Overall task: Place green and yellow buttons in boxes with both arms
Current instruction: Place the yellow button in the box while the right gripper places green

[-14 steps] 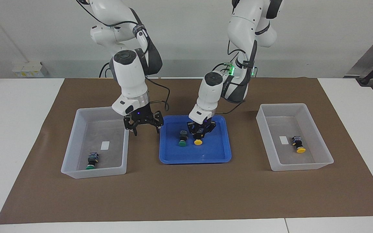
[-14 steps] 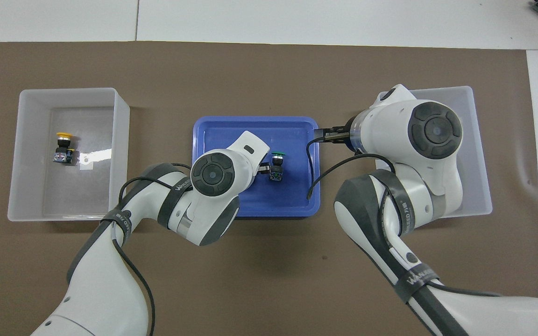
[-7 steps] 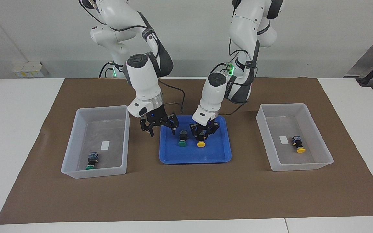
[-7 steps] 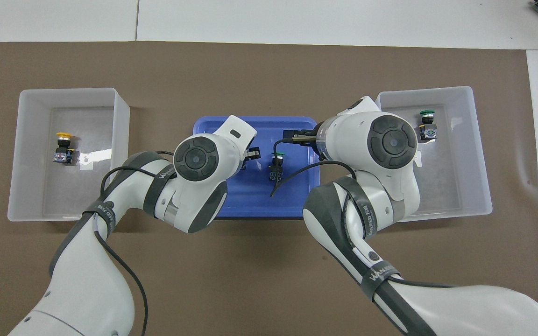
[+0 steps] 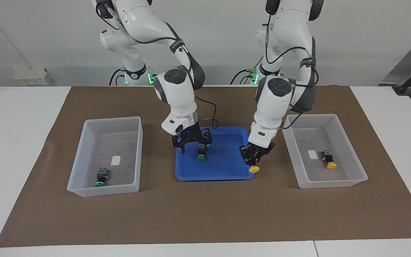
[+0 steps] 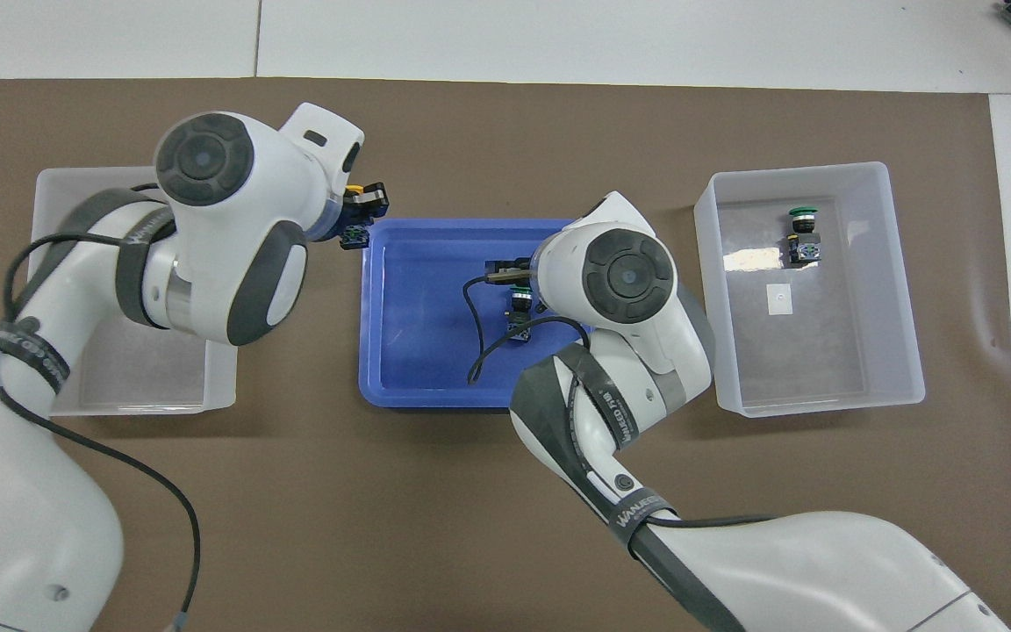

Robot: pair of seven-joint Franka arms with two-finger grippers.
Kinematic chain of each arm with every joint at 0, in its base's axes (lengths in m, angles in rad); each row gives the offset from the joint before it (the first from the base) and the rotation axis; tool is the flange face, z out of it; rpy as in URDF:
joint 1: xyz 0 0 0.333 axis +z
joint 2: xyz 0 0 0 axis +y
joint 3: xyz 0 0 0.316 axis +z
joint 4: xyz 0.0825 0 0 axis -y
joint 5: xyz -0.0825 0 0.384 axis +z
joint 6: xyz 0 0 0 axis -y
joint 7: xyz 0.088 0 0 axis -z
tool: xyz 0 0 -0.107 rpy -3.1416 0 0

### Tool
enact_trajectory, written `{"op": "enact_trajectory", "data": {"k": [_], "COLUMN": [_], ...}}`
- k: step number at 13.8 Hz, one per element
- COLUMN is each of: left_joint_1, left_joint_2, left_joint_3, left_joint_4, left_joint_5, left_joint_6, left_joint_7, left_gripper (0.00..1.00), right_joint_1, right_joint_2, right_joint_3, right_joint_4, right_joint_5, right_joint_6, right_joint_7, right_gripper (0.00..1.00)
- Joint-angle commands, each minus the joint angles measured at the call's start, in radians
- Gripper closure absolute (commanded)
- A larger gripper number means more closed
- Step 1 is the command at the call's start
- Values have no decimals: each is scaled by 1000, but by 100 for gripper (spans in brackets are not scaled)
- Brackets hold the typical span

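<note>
The blue tray (image 6: 423,326) looks clear around the green button (image 6: 519,309). I expect the tray to be empty once I lift the button out.
My left gripper (image 5: 253,157) is shut on a yellow button (image 5: 254,169) and holds it lying level, cap toward the facing camera, in the air over the blue tray's (image 5: 227,169) edge, toward the left arm's end. The overhead view shows this yellow button (image 6: 353,189) between tray and box. My right gripper (image 5: 194,144) hangs open above a green button (image 5: 201,157) that lies in the tray; its fingers are still higher than the button's body. I cannot tell whether they touch it. One box (image 5: 79,167) holds a green button (image 5: 100,178). The other box (image 5: 355,157) holds a yellow button (image 5: 330,161).
The blue tray (image 6: 409,351) sits mid-table between the two boxes on a brown mat (image 5: 205,214). The right arm's wrist and cable cover part of the tray in the overhead view. White table surrounds the mat.
My left gripper lifted the yellow button out of the tray and carried it toward the left arm's end. My right gripper swung from its box's edge to over the green button.
</note>
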Motion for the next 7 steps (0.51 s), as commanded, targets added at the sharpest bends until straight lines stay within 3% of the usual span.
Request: {"op": "enact_trajectory", "data": {"k": [1, 7], "left_joint_1": [125, 326], "left_joint_2": [-2, -34], "left_joint_3": [-13, -6], "left_joint_4": [73, 0], "left_joint_5": [-11, -28], "left_joint_6": [-101, -103], "left_joint_7": [116, 429], "left_gripper": [100, 100], "right_joint_1": [19, 76], "right_joint_2": [70, 72], "right_joint_3": [2, 2], "right_joint_4": [59, 9], "right_joint_5": [-120, -145], "right_joint_6": [-32, -83], "right_joint_7": [79, 109], "right_gripper": [0, 0]}}
